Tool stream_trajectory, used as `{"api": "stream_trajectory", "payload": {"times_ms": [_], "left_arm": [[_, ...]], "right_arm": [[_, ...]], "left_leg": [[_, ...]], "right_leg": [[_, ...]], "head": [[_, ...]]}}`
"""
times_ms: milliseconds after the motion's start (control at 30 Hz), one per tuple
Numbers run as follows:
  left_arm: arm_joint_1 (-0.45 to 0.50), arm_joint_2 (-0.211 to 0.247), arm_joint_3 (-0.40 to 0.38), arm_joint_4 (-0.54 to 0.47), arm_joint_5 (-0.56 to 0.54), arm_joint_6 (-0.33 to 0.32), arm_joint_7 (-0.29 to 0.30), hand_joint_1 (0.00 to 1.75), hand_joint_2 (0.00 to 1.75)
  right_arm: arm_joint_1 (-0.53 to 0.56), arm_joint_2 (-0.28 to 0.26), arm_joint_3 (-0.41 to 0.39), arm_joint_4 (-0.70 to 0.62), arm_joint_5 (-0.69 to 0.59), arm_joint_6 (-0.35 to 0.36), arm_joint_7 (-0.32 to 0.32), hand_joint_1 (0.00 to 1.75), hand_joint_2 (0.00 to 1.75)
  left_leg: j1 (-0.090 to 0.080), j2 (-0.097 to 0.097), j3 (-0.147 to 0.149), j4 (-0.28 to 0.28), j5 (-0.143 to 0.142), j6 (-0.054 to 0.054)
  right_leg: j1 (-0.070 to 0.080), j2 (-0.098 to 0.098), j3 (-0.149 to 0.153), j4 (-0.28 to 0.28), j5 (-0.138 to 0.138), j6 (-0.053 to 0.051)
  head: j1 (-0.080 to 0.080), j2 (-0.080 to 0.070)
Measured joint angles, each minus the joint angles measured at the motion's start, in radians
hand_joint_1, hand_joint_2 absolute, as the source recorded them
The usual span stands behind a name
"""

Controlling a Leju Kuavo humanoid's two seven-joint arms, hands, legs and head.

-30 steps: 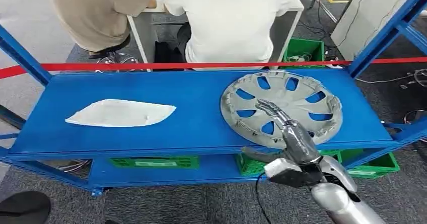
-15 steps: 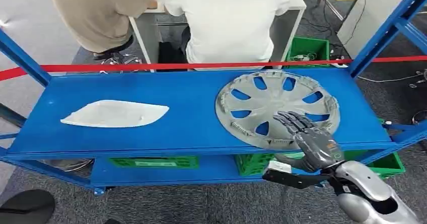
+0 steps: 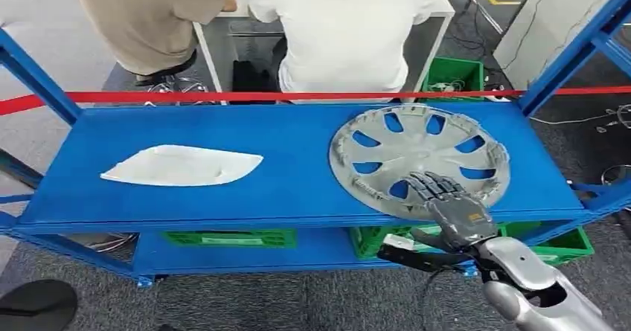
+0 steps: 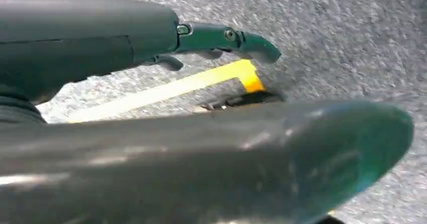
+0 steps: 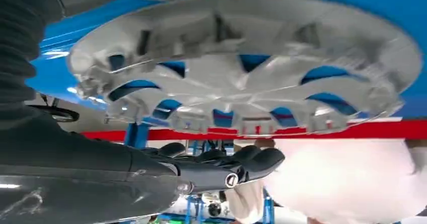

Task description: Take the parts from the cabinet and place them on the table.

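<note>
I expect the grey hubcap [image 3: 419, 157] to bring its wire along when I lift it, because a thin wire [image 5: 282, 134] runs through the raised clips round the hubcap's rim.
A grey hubcap [image 3: 420, 160] lies flat on the right half of the blue shelf [image 3: 290, 145]. A white flat pointed part [image 3: 182, 166] lies on the left half. My right hand [image 3: 446, 208] is at the hubcap's near rim, fingers spread over the rim and thumb [image 3: 405, 258] stretched out below the shelf's front edge. In the right wrist view the hubcap [image 5: 241, 68] sits apart from the dark fingers [image 5: 241, 166], with a gap between them and nothing gripped. My left hand [image 4: 201, 133] hangs over grey floor, fingers apart and holding nothing.
Blue uprights [image 3: 565, 56] frame the shelf ends and red tape [image 3: 223, 97] runs along its back. Green crates [image 3: 231, 238] sit on the lower shelf. Two people [image 3: 350, 26] sit at a white desk just behind the rack.
My right hand has drawn back from over the hubcap's middle to its near rim and turned palm down, thumb now below the shelf edge. The view shifted slightly.
</note>
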Motion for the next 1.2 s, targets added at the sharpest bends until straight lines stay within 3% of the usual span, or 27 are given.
{"api": "stream_trajectory", "payload": {"times_ms": [33, 100, 133, 167, 200, 233, 300, 333, 367, 433, 500, 567, 633, 667, 700, 733, 800, 833, 867, 933, 1000, 1067, 1133, 1167, 1200], "left_arm": [[-0.001, 0.000, 0.000, 0.000, 0.001, 0.000, 0.000, 0.00, 0.00], [-0.001, -0.001, 0.000, 0.000, 0.000, 0.000, 0.000, 0.00, 0.00], [-0.001, -0.002, 0.000, 0.000, 0.000, 0.000, 0.000, 0.00, 0.00], [0.000, -0.002, 0.000, 0.000, 0.000, 0.000, 0.000, 0.00, 0.00], [0.001, -0.001, 0.000, 0.000, 0.000, 0.000, 0.000, 0.00, 0.00], [0.001, -0.002, 0.000, 0.000, 0.000, 0.000, 0.000, 0.00, 0.00], [0.000, -0.002, 0.000, 0.000, 0.000, 0.000, 0.000, 0.00, 0.00], [0.000, -0.001, 0.000, 0.000, 0.000, 0.000, 0.000, 0.00, 0.00], [0.000, -0.001, 0.000, 0.000, 0.000, 0.000, 0.000, 0.00, 0.00], [0.001, -0.001, 0.000, 0.000, 0.000, 0.000, 0.000, 0.00, 0.00], [-0.001, -0.001, 0.000, 0.000, 0.000, 0.000, 0.000, 0.00, 0.00], [-0.001, -0.001, 0.000, 0.000, 0.000, 0.000, 0.000, 0.00, 0.00], [0.000, -0.002, 0.000, 0.000, -0.002, 0.000, 0.000, 0.00, 0.00], [0.001, -0.002, 0.000, 0.000, -0.002, 0.000, 0.000, 0.00, 0.00], [0.001, -0.002, 0.000, 0.000, -0.003, 0.000, 0.000, 0.00, 0.00], [0.000, -0.001, 0.000, 0.000, -0.003, 0.000, 0.000, 0.00, 0.00], [-0.002, 0.000, 0.000, 0.000, -0.005, 0.000, 0.000, 0.00, 0.00], [-0.003, 0.000, 0.000, 0.000, -0.007, 0.000, 0.000, 0.00, 0.00], [-0.006, 0.000, 0.000, 0.000, -0.008, 0.000, 0.000, 0.00, 0.00], [-0.006, 0.000, 0.000, 0.000, -0.011, 0.000, 0.000, 0.00, 0.00], [-0.005, 0.000, 0.000, 0.000, -0.019, 0.000, 0.000, 0.00, 0.00], [-0.009, 0.004, 0.000, 0.000, -0.022, 0.000, 0.000, 0.00, 0.00], [-0.010, 0.005, 0.000, 0.000, -0.024, 0.000, 0.002, 0.00, 0.00], [-0.010, 0.005, 0.000, 0.000, -0.026, 0.000, 0.003, 0.00, 0.00], [-0.009, 0.005, 0.000, 0.000, -0.027, 0.000, 0.003, 0.00, 0.00]], "right_arm": [[-0.003, 0.000, 0.002, 0.004, 0.000, 0.000, 0.000, 0.00, 1.75], [-0.004, 0.001, 0.005, 0.011, 0.000, 0.000, 0.001, 0.00, 1.75], [-0.002, 0.001, 0.007, 0.014, 0.000, 0.000, 0.001, 0.00, 1.75], [-0.002, 0.001, 0.010, 0.019, 0.000, 0.000, 0.001, 0.00, 1.75], [-0.002, 0.001, 0.012, 0.021, 0.000, 0.000, 0.001, 0.00, 1.75], [-0.003, 0.001, 0.013, 0.023, 0.000, 0.000, 0.001, 0.00, 1.75], [-0.006, 0.001, 0.013, 0.026, 0.000, 0.000, 0.001, 0.00, 1.75], [-0.009, 0.002, 0.014, 0.027, 0.000, -0.001, 0.001, 0.00, 1.75], [-0.009, 0.003, 0.015, 0.029, 0.000, -0.001, 0.002, 0.00, 1.75], [-0.006, 0.003, 0.015, 0.032, 0.000, -0.001, 0.001, 0.00, 1.75], [-0.008, 0.003, 0.015, 0.033, 0.001, -0.001, 0.001, 0.00, 1.75], [-0.010, 0.003, 0.015, 0.034, 0.005, 0.000, 0.000, 0.00, 1.75], [-0.012, 0.010, 0.017, 0.038, 0.011, 0.003, -0.003, 0.00, 1.75], [-0.015, 0.015, 0.019, 0.043, 0.016, 0.007, -0.005, 0.00, 1.75], [-0.020, 0.022, 0.024, 0.050, 0.020, 0.010, -0.006, 0.00, 1.75], [-0.026, 0.028, 0.027, 0.055, 0.023, 0.011, -0.006, 0.00, 1.75], [-0.038, 0.042, 0.033, 0.066, 0.026, 0.013, -0.008, 0.00, 1.75], [-0.046, 0.048, 0.035, 0.070, 0.027, 0.013, -0.009, 0.00, 1.75], [-0.053, 0.052, 0.037, 0.077, 0.027, 0.014, -0.009, 0.00, 1.75], [-0.068, 0.063, 0.045, 0.094, 0.039, 0.019, -0.003, 0.00, 1.75], [-0.098, 0.082, 0.062, 0.150, 0.079, 0.031, 0.018, 0.00, 1.75], [-0.128, 0.102, 0.082, 0.223, 0.105, 0.030, 0.018, 0.00, 1.75], [-0.147, 0.125, 0.107, 0.282, 0.119, 0.031, 0.018, 0.00, 1.75], [-0.148, 0.133, 0.117, 0.303, 0.123, 0.031, 0.018, 0.00, 1.75], [-0.151, 0.141, 0.127, 0.323, 0.129, 0.029, 0.018, 0.00, 1.75]], "left_leg": [[0.000, 0.000, 0.001, 0.000, 0.000, 0.005], [-0.002, 0.000, 0.001, 0.000, -0.001, 0.007], [-0.002, 0.000, 0.001, 0.001, -0.002, 0.008], [-0.002, 0.000, 0.002, 0.001, -0.002, 0.008], [-0.002, 0.000, 0.004, 0.001, -0.003, 0.009], [-0.002, 0.000, 0.007, 0.001, -0.004, 0.008], [0.000, -0.002, 0.015, 0.001, -0.010, 0.001], [-0.007, -0.002, 0.014, 0.002, -0.011, -0.004], [-0.008, -0.004, 0.011, 0.004, -0.010, -0.010], [-0.005, -0.003, 0.012, -0.006, -0.004, -0.020], [-0.004, -0.002, 0.010, -0.002, -0.013, -0.033], [-0.006, 0.000, -0.038, 0.100, -0.080, -0.039], [-0.006, 0.000, -0.120, 0.267, -0.147, -0.041], [-0.006, 0.000, -0.141, 0.303, -0.147, -0.041], [-0.007, 0.000, -0.139, 0.293, -0.126, -0.039], [-0.007, 0.001, -0.115, 0.239, -0.081, -0.036], [-0.006, 0.001, -0.038, 0.082, 0.000, -0.032], [-0.007, 0.002, -0.007, 0.017, 0.009, -0.031], [-0.006, 0.001, 0.000, -0.004, 0.002, -0.026], [-0.009, 0.000, -0.006, 0.000, 0.003, -0.016], [-0.001, 0.002, -0.004, -0.005, 0.009, -0.002], [-0.001, 0.002, -0.003, -0.005, 0.010, 0.005], [-0.002, 0.002, -0.004, -0.005, 0.009, 0.007], [-0.002, 0.002, -0.003, -0.005, 0.009, 0.007], [-0.002, 0.001, -0.002, -0.004, 0.009, 0.007]], "right_leg": [[0.000, -0.001, -0.024, 0.057, -0.036, 0.006], [-0.001, -0.001, -0.098, 0.217, -0.108, 0.010], [-0.001, -0.001, -0.131, 0.284, -0.129, 0.011], [-0.001, -0.001, -0.142, 0.303, -0.125, 0.010], [-0.002, -0.001, -0.128, 0.273, -0.099, 0.009], [-0.003, -0.001, -0.095, 0.206, -0.057, 0.008], [-0.006, -0.002, 0.003, 0.017, 0.025, 0.008], [-0.002, 0.001, 0.021, -0.010, 0.004, 0.008], [-0.003, 0.004, 0.018, -0.012, 0.011, -0.004], [0.002, 0.006, 0.012, -0.010, 0.011, -0.015], [-0.005, 0.005, 0.014, -0.019, 0.017, -0.029], [-0.006, 0.002, 0.014, -0.020, 0.017, -0.038], [-0.004, 0.000, 0.013, -0.019, 0.016, -0.041], [-0.003, 0.000, 0.013, -0.019, 0.016, -0.042], [-0.003, 0.001, 0.014, -0.019, 0.016, -0.042], [-0.003, 0.001, 0.014, -0.019, 0.016, -0.041], [-0.004, 0.002, 0.017, -0.019, 0.016, -0.039], [0.001, 0.003, 0.017, -0.017, 0.015, -0.032], [0.005, 0.005, 0.011, -0.011, 0.013, -0.027], [0.003, 0.005, 0.012, -0.020, 0.019, -0.017], [0.003, 0.004, 0.007, -0.021, 0.017, -0.008], [0.002, 0.000, -0.027, 0.067, -0.042, 0.003], [0.000, 0.000, -0.109, 0.247, -0.119, 0.009], [0.000, 0.000, -0.133, 0.297, -0.131, 0.009], [0.000, 0.000, -0.133, 0.295, -0.116, 0.009]], "head": [[0.010, 0.000], [0.011, 0.000], [0.012, 0.000], [0.012, 0.000], [0.012, 0.000], [0.012, 0.000], [0.013, 0.000], [0.014, 0.000], [0.012, 0.000], [0.009, 0.000], [0.010, 0.000], [0.000, 0.000], [-0.001, 0.000], [-0.001, 0.000], [-0.001, 0.000], [-0.002, 0.000], [-0.002, 0.000], [-0.003, 0.000], [-0.006, 0.000], [-0.004, 0.000], [-0.005, 0.000], [0.011, 0.000], [0.013, 0.000], [0.011, 0.000], [0.014, 0.000]]}}
